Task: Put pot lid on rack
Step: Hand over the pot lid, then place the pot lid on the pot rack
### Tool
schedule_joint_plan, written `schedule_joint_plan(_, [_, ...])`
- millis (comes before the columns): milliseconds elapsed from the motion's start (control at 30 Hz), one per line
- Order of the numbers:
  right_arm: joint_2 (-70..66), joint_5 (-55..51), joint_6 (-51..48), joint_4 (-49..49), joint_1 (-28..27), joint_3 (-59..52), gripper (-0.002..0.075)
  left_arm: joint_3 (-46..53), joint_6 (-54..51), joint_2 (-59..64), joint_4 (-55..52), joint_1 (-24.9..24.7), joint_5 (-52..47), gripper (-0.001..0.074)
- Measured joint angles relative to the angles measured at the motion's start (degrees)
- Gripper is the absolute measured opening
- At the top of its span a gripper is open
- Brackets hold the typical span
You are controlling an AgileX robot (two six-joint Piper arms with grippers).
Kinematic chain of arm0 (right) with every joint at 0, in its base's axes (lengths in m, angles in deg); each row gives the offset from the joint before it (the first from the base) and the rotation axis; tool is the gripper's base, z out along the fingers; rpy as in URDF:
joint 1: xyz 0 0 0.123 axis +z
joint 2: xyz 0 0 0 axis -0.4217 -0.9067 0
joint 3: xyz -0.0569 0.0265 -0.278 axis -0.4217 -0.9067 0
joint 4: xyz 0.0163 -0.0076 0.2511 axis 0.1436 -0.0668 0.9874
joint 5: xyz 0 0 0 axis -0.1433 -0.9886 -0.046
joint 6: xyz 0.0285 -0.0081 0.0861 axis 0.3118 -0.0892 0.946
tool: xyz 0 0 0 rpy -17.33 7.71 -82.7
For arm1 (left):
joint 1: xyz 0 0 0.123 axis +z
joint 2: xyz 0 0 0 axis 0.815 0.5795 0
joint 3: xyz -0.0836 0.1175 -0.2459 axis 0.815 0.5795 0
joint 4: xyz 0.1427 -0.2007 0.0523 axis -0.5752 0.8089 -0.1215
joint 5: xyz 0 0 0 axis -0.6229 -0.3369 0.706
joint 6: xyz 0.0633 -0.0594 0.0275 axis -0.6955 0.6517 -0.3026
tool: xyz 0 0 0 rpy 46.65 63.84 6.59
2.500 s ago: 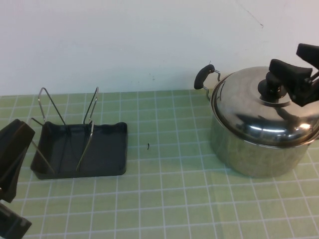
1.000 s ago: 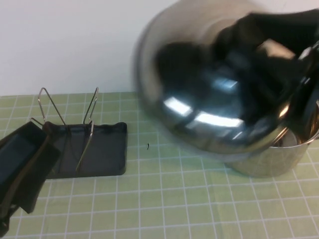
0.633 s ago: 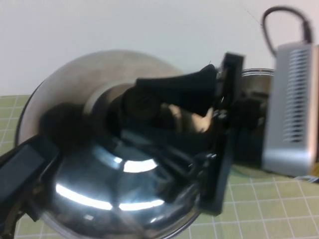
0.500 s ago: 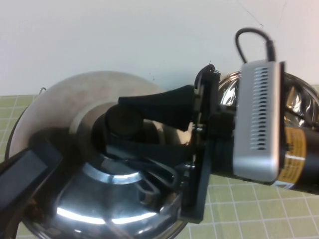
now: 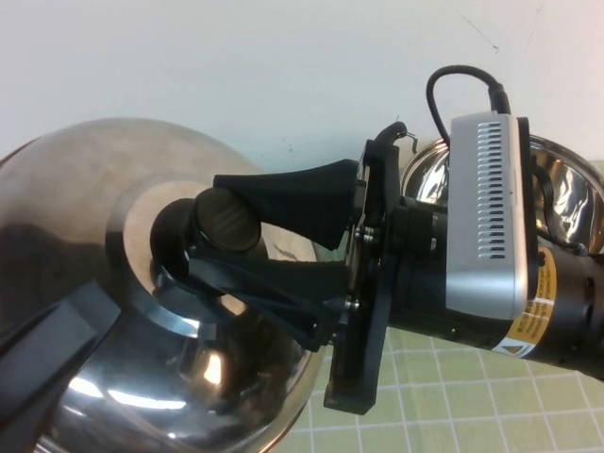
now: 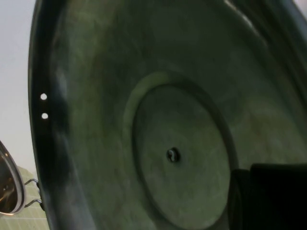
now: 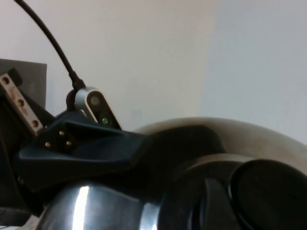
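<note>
The lid's rim [image 5: 42, 441] has my left gripper at it, so next my right gripper opens to let go of the black knob [image 5: 226, 219] and moves back before my left gripper puts the lid on the rack.
My right gripper [image 5: 209, 228] is shut on the black knob [image 5: 225, 219] of the shiny steel pot lid [image 5: 85, 198]. It holds the lid tilted in the air over the left half of the table, dome towards the high camera. The knob also shows in the right wrist view [image 7: 271, 191]. The lid's dull underside [image 6: 158, 110] fills the left wrist view. My left gripper [image 5: 47, 349] is low at the left, at the lid's edge, with one finger in front of the lid. The rack is hidden behind the lid.
The open steel pot [image 5: 566, 189] stands at the back right, partly behind my right arm, and its rim shows in the left wrist view [image 6: 7, 184]. Green checked cloth [image 5: 472, 406] shows at the lower right.
My right gripper has lifted the lid off the pot and carried it left, so it now covers the rack. The lid has moved in between my left gripper's fingers.
</note>
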Motion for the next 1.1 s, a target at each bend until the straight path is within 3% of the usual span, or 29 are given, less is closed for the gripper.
schedule_joint_plan(133, [-0.2,1.96,0.56,0.32,0.0,-0.25,0.037,-0.04,-0.15,0.0,0.48,0.0,0.34,0.0111])
schedule_joint_plan(300, [0.27,7.01,0.66,6.57,0.0,0.25,0.0603,-0.6,-4.47,0.03,0.07,0.0,-6.73,0.0109])
schedule_joint_plan(367, [0.39,7.31,0.66,8.42,0.0,0.25,0.0644,-2.11,-7.39,0.41,-0.22,0.0,-10.55,0.0109])
schedule_joint_plan(467, [1.16,7.31,0.66,9.82,0.0,0.25,0.0648,-7.64,-10.5,0.79,-4.55,0.0,-16.81,0.0109])
schedule_joint_plan(533, [2.0,7.31,0.23,9.82,0.0,0.25,0.0617,-12.1,-11.19,1.78,-11.36,0.0,-20.87,0.0109])
schedule_joint_plan(633, [4.25,7.31,-1.7,8.08,0.0,0.25,0.0487,-19.22,-9.36,4.76,-25.61,0.0,-25.49,0.0109])
schedule_joint_plan(733, [7.27,7.39,-5.96,3.04,0.0,0.25,0.0221,-23.86,-4.27,9.26,-37.29,0.0,-25.99,0.0109])
schedule_joint_plan(800, [9.88,4.7,-9.63,-1.12,0.0,0.25,0.0094,-26.07,-2.84,13.46,-40.99,0.0,-25.03,0.0109])
schedule_joint_plan(933, [15.13,-11.06,-10.53,-8.47,0.0,0.25,0.002,-28.14,-3.85,22.3,-43.37,0.0,-24.49,0.0109])
schedule_joint_plan(1100, [21.15,-37.99,-0.55,-18.31,0.0,0.25,0.0003,-29.07,-7.96,31.17,-43.75,0.0,-25.09,0.0109])
